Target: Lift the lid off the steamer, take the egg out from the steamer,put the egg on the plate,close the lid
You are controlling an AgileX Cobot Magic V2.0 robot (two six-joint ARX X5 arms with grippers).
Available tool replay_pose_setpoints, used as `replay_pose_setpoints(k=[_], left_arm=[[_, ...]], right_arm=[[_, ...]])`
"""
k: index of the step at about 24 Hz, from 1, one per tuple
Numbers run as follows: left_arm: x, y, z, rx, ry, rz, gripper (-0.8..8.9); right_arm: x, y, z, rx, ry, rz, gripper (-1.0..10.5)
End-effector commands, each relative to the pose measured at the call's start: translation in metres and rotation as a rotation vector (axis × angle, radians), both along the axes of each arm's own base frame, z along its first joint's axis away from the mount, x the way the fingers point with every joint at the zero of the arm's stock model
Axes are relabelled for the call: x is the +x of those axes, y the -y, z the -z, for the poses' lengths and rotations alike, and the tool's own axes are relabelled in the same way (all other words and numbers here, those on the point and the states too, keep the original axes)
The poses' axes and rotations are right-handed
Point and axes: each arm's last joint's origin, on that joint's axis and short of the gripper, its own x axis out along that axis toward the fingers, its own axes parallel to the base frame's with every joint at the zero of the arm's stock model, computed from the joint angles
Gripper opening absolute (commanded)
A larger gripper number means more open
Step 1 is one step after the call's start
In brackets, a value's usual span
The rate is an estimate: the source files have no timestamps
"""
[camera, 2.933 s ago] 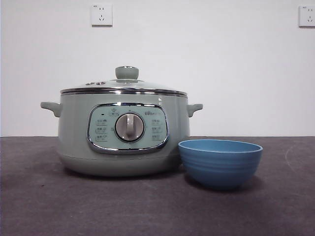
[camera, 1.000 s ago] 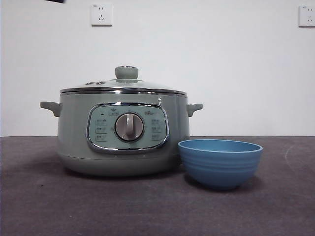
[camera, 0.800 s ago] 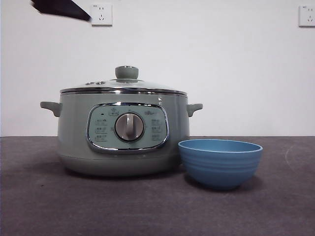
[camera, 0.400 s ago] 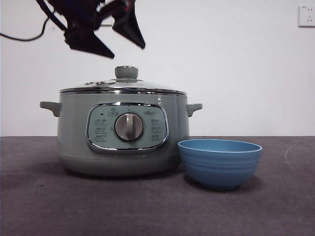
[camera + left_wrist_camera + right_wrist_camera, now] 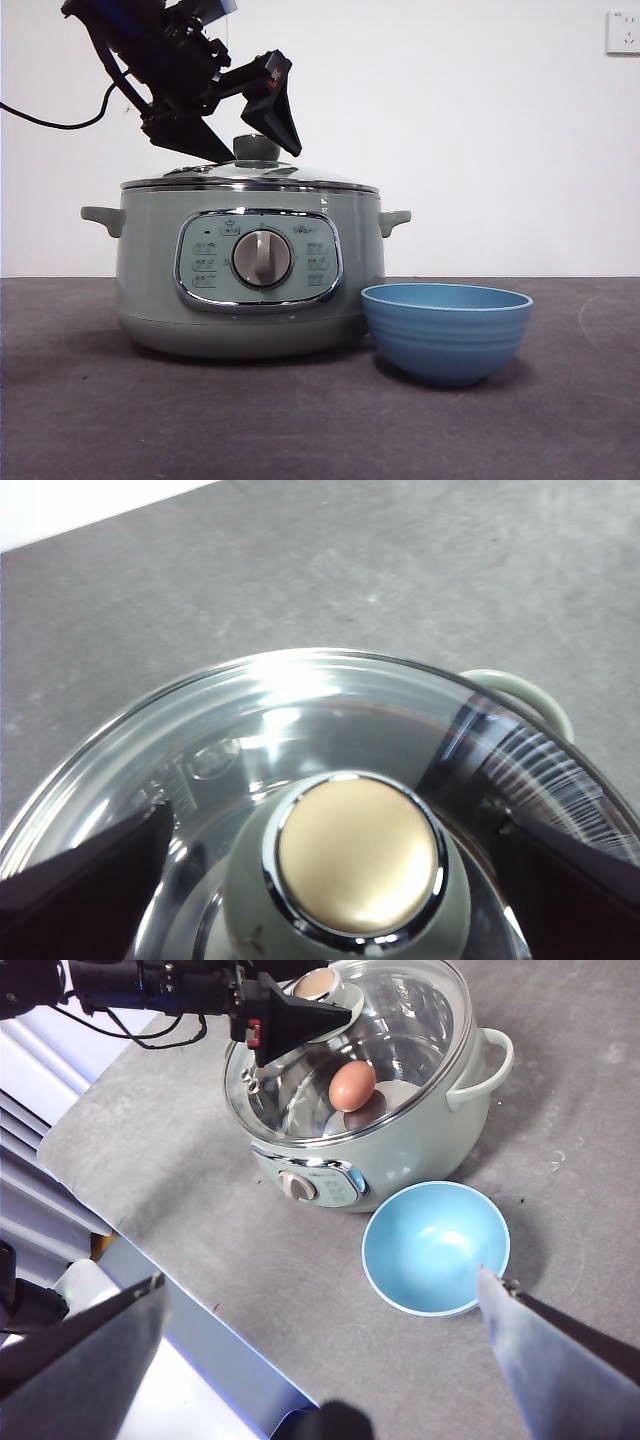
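The clear lid [image 5: 322, 177] should come off the steamer and go up nearly level when I lift the knob, because the knob stands at the lid's middle [image 5: 257, 152].
The sage-green steamer [image 5: 150, 290] stands on the table with its lid [image 5: 250, 177] on. My left gripper [image 5: 260, 155] hangs at the lid's knob [image 5: 257, 147], open, with one jaw on either side of it. In the left wrist view the knob [image 5: 358, 855] lies between the jaws of the left gripper [image 5: 335, 820], over the clear lid [image 5: 250, 720]. A brown egg [image 5: 352, 1085] shows through the lid [image 5: 400, 1030] inside the steamer [image 5: 400, 1150]. The blue bowl [image 5: 447, 330] sits beside the steamer, empty [image 5: 385, 1270]. My right gripper [image 5: 320, 1278] is open, high above the table.
The dark grey table [image 5: 100, 420] extends in front of the steamer and bowl. Its near edge [image 5: 190, 1335] shows in the right wrist view. A black cable [image 5: 50, 122] trails from the left arm. Two wall sockets [image 5: 624, 32] are behind.
The left arm has come down from the top left to the lid's knob, and its open jaws now flank it. Steamer, lid and bowl have not moved.
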Motion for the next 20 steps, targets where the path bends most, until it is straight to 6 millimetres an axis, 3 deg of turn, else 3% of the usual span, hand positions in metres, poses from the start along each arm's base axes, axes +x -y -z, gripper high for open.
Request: replay_pose_setpoints(k=[1,2,5,8,14,20], left_arm=[[0.0,0.003,0.003,0.014,-0.008,0.009,2.11],[-0.001,0.003,0.004,0.019,-0.017,0.01,1.57],[-0.003,0.003,0.006,0.03,-0.043,0.013,1.21],[-0.003,0.003,0.007,0.029,-0.049,0.011,-0.14],[-0.004,0.002,0.003,0.021,-0.037,0.012,-0.08],[-0.011,-0.001,-0.021,-0.044,0.044,0.0,-0.08]], right_arm=[[0.0,0.0,-0.001,-0.001,0.006,0.0,6.3],[0.0,0.0,-0.001,-0.001,0.006,0.0,6.3],[0.0,0.0,-0.001,-0.001,0.006,0.0,6.3],[0.0,0.0,-0.001,-0.001,0.006,0.0,6.3],[0.0,0.0,-0.001,-0.001,0.006,0.0,6.3],[0.0,0.0,-0.001,-0.001,0.006,0.0,6.3]])
